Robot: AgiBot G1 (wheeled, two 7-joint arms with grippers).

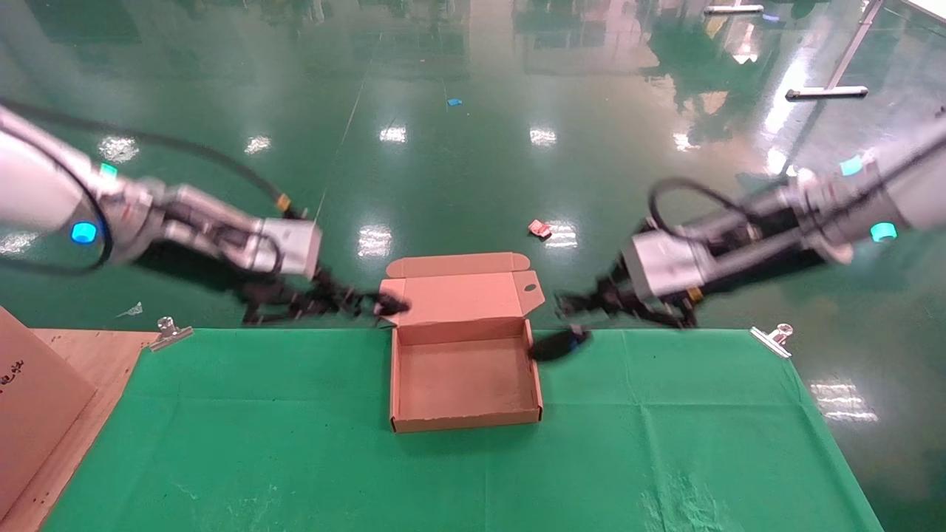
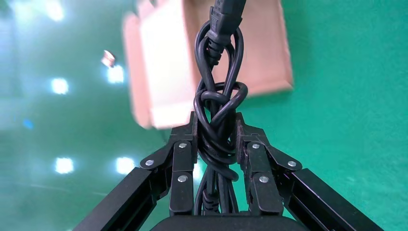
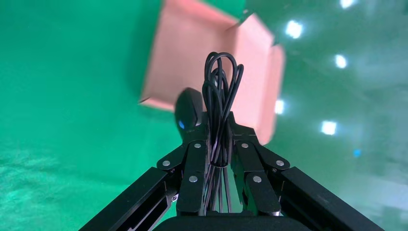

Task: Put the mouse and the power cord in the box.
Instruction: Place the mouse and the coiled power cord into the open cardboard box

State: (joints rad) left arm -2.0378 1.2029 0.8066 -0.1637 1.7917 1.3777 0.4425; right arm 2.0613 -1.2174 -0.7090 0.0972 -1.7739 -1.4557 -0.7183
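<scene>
My grippers are crowding the box (image 1: 465, 377) from both sides, so I should keep the mouse waiting beside the box with my right gripper while my left gripper lowers the power cord (image 1: 392, 306) in first.
The brown box (image 1: 405, 384) lies open at the back edge of the green table, midway across, its lid (image 1: 462, 295) tilted up at the back. My left gripper (image 1: 369, 303) hovers just off the box's back left corner. It is shut on the power cord (image 2: 219, 96), a thick knotted black bundle whose plug end points toward the box (image 2: 168, 57). My right gripper (image 1: 573, 304) hovers off the back right corner, shut on the mouse's coiled thin cable (image 3: 221, 82). The black mouse (image 1: 559, 344) dangles beside the box's right wall, and its blue spot shows in the right wrist view (image 3: 188, 111).
A green cloth (image 1: 443, 473) covers the table, held by metal clips at the back left (image 1: 168, 330) and back right (image 1: 774, 336). A large cardboard piece (image 1: 29, 399) and bare wood (image 1: 89, 355) lie at the left edge. Behind is green floor with a red scrap (image 1: 539, 228).
</scene>
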